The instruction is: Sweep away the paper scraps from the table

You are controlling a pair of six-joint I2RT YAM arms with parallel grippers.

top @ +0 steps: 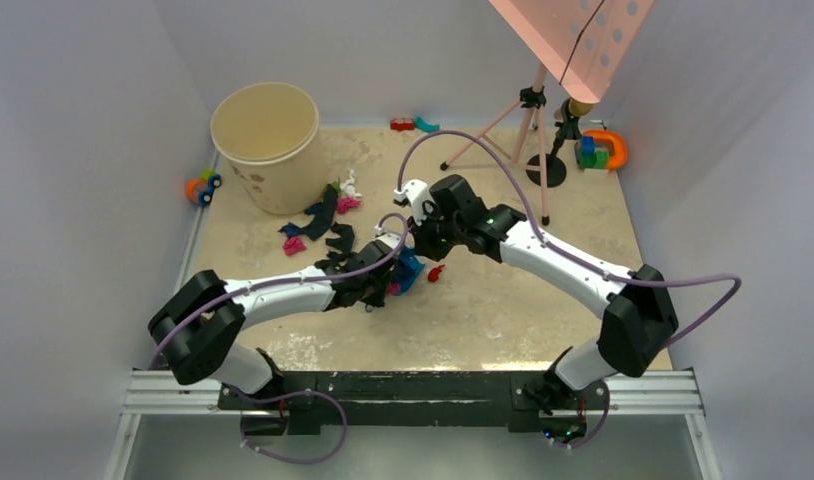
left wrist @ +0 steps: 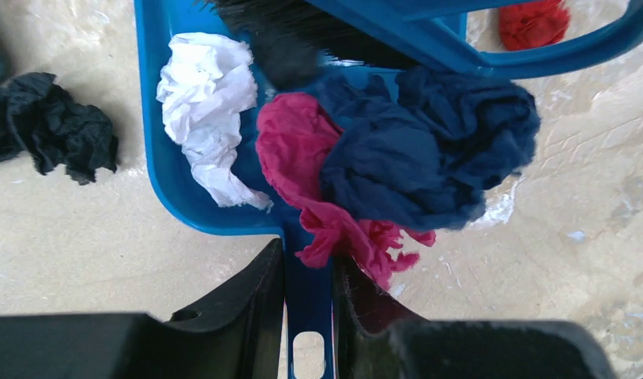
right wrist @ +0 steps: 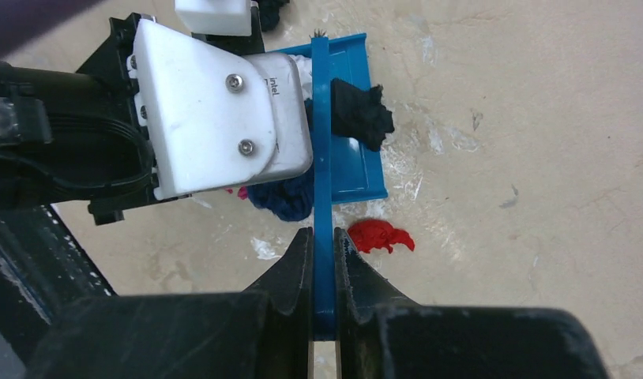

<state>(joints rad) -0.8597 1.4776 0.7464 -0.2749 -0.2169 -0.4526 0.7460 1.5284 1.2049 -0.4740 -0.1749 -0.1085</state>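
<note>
Next, my left gripper empties the dustpan into the bucket (top: 265, 122) after I lift the brush away, because magenta and navy scraps (left wrist: 409, 170) bulge over the dustpan's edge.
My left gripper (left wrist: 306, 260) is shut on the handle of the blue dustpan (left wrist: 164, 158), which rests on the table (left wrist: 81, 253). In the pan lie white (left wrist: 204, 103), magenta (left wrist: 298, 154) and dark navy (left wrist: 429, 150) paper scraps. My right gripper (right wrist: 324, 237) is shut on the blue handle of the brush (right wrist: 322, 158), whose black bristles (left wrist: 302, 28) sit at the pan's mouth. A red scrap (right wrist: 379, 235) lies on the table beside the pan. A black scrap (left wrist: 54, 126) lies left of the pan. More scraps (top: 323, 225) are strewn near the bucket.
A beige bucket (top: 266, 140) stands at the back left, with an orange and blue toy car (top: 203, 186) beside it. A pink tripod (top: 528, 130) and a black stand (top: 548, 165) are at the back right, near toy blocks (top: 598, 150). Small red and teal blocks (top: 413, 124) lie at the far edge.
</note>
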